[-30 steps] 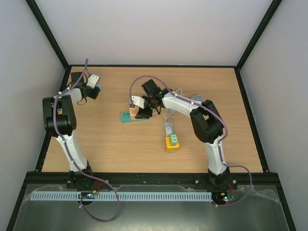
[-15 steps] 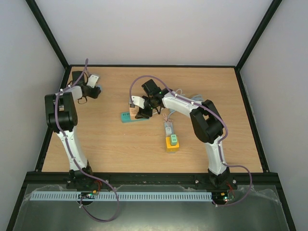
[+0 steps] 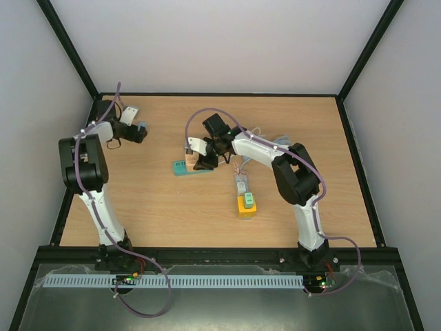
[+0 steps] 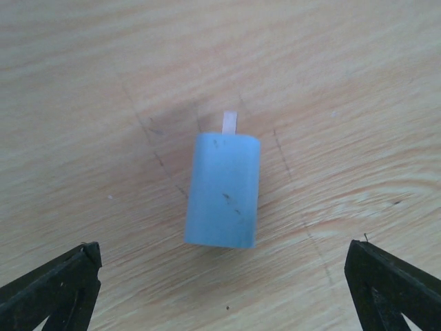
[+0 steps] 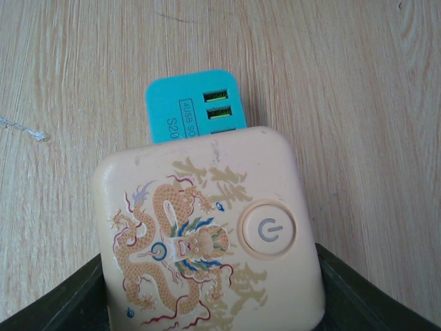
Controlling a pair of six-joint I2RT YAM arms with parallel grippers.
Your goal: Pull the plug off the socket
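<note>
Next, my right gripper grips the teal part firmly while my left gripper takes the block (image 3: 191, 163), because the teal part lies unheld (image 3: 180, 169) with my right gripper on the cream block.
The blue plug (image 4: 222, 189) lies flat on the wooden table, one pale prong pointing away from the camera. My left gripper (image 4: 222, 256) hovers over it, open, its black fingertips (image 4: 65, 279) wide apart on either side and touching nothing. In the top view this is at the far left, with the plug (image 3: 142, 127) beside the left gripper (image 3: 136, 131). The socket (image 5: 207, 234) is a teal strip with USB ports, beneath a cream block with a dragon print and a power button. My right gripper (image 5: 210, 265) is shut on the cream block near the table's middle (image 3: 204, 158).
A yellow-and-green block with a grey adapter (image 3: 246, 201) lies in front of the right arm. Thin cables (image 3: 258, 132) trail behind the right wrist. The black frame (image 3: 83, 148) edges the table just left of the left arm.
My left gripper has opened and let go of the blue plug, which now rests on the table. The left arm shifted slightly. The right arm and socket have not moved.
</note>
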